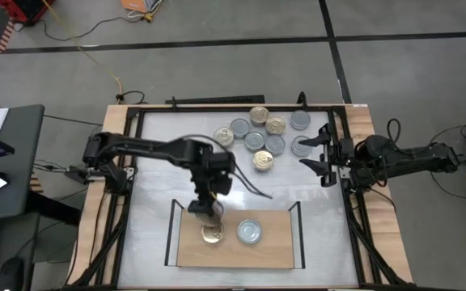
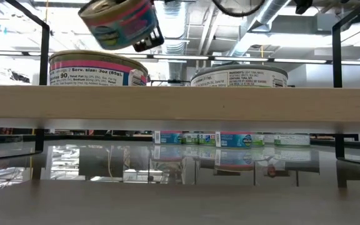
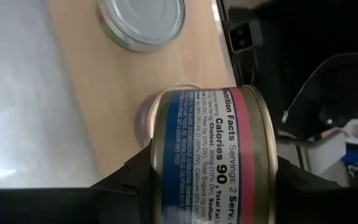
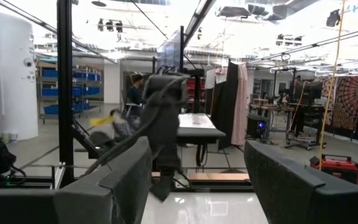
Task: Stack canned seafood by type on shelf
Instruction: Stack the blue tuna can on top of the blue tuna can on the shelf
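I can see the held tin's pink and blue label [image 2: 122, 29] matches the gold-lidded tin [image 2: 96, 69] below, so my left gripper keeps lowering it until it's on that lid.
My left gripper [image 1: 205, 208] hangs over the left part of the wooden shelf [image 1: 273, 246], shut on a tin with a pink and blue label [image 3: 210, 155]. In the low view this tin [image 2: 117, 22] is tilted, above the board. Under it a gold-lidded tin [image 1: 211, 234] stands on the shelf, with a silver-lidded tin [image 1: 249, 232] to its right. Several more tins [image 1: 257, 133] stand on their bases on the far part of the white table. My right gripper [image 1: 318, 153] waits open at the table's right edge. My left gripper pinches the tin between its two fingers [image 3: 129, 180], one at each flat end of the tin. The label band [image 3: 185, 186] faces the wrist camera. The fingers slant down from the table's far side. The tin is tilted and lifted clear of the shelf board.
Thin black uprights [image 1: 171, 234] [image 1: 298, 234] stand at both ends of the shelf. A black frame [image 1: 342, 194] runs round the table. The white tabletop [image 1: 156, 178] between the shelf and the far tins is bare.
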